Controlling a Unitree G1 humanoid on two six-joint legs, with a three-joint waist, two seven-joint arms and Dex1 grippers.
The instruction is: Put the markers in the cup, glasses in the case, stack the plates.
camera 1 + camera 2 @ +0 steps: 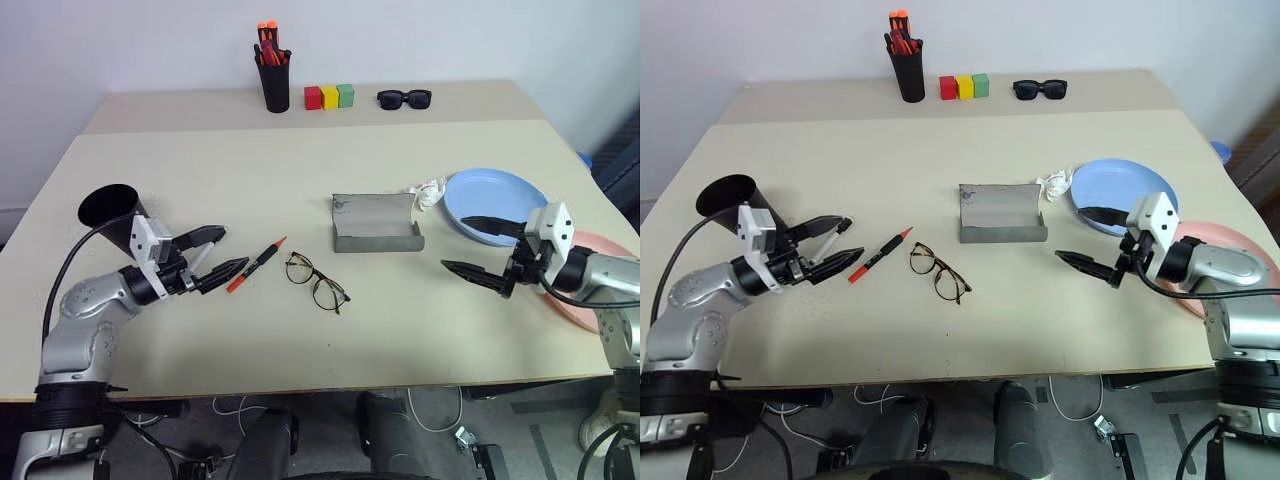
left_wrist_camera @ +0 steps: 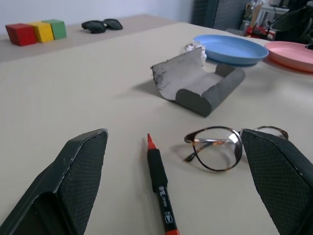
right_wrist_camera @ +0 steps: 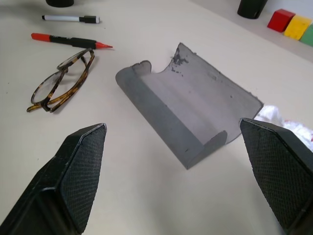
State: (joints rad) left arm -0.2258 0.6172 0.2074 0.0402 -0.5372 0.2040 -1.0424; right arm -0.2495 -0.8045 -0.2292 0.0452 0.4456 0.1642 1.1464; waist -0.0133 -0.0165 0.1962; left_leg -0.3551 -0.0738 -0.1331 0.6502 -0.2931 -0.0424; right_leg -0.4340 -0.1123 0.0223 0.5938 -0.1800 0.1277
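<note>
I should move back, point down and grip the white marker [image 1: 202, 257] by its black cap [image 3: 89, 19], because the marker is under my left gripper, behind the gripper's fingers.
A marker [image 1: 257, 264] with a black barrel and red cap lies left of centre, just off the tips of my open left gripper [image 1: 233, 248]. In the right wrist view, a second marker [image 3: 71, 18], white with a black cap, lies beyond it. Behind the left gripper stands the wide black cup [image 1: 108, 205]. The tortoiseshell-framed glasses [image 1: 316, 282] lie folded at the centre. Beyond them the grey case [image 1: 375, 222] lies open. My right gripper [image 1: 455, 242] hovers open in front of the blue plate [image 1: 495, 205]. The pink plate [image 2: 293, 51] lies under my right arm.
At the back stand a black pen holder [image 1: 273, 75] with orange-topped pens, three coloured blocks [image 1: 329, 96] and black sunglasses [image 1: 404, 98]. A crumpled white tissue [image 1: 430, 192] lies between the case and the blue plate. The table's front edge runs close below both arms.
</note>
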